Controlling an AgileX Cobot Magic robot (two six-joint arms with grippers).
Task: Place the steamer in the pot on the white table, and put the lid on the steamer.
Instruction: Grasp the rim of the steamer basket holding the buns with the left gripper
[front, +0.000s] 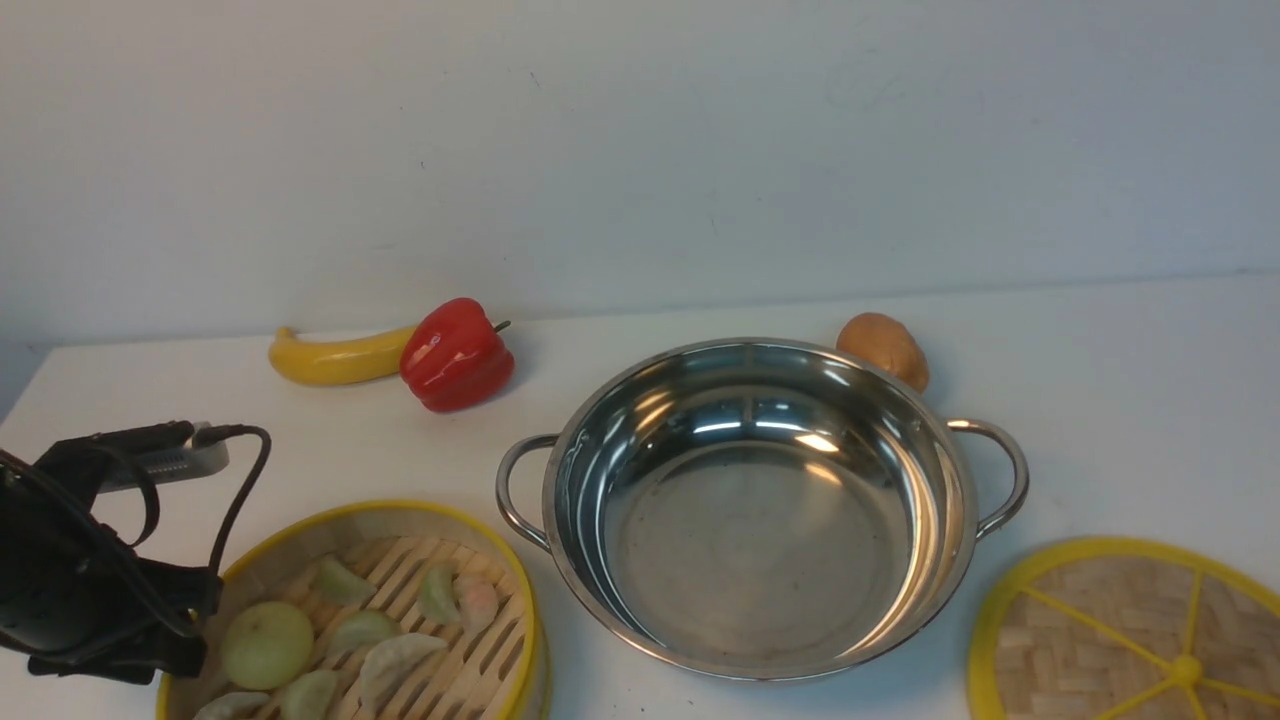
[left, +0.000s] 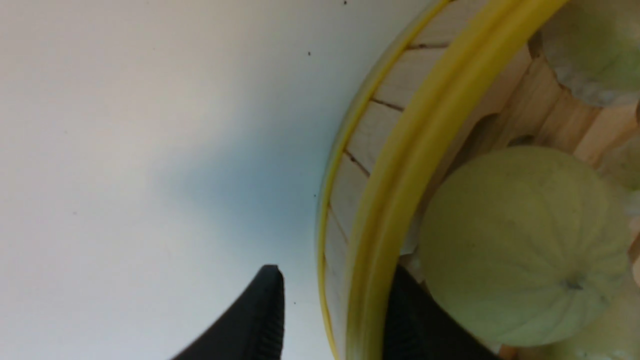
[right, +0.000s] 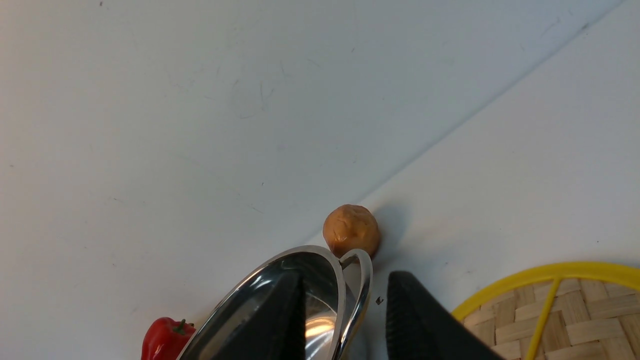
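The robot's left gripper has its fingers on either side of only the steamer's rim (left: 373, 285), so the steamer will tilt when the robot lifts it, and its tall side will keep the dumplings in.
The steamer (front: 380, 508) stands on the white table (front: 1100, 380) at the near left, with dumplings and a pale green bun (front: 266, 643) inside. My left gripper (left: 336, 272) is open and straddles the steamer's wall (left: 380, 130): one finger is outside and apart from it, the other inside beside the bun (left: 520, 245). The empty steel pot (front: 760, 560) sits in the middle. The lid (front: 1130, 640) lies flat at the near right. My right gripper (right: 346, 275) is open and empty, with the pot's handle (right: 362, 290) seen between its fingers, some way off; it is out of the front view.
A banana (front: 335, 358) and a red pepper (front: 457, 354) lie at the back left. A brown potato (front: 884, 348) sits behind the pot's right side. A white wall stands behind the table.
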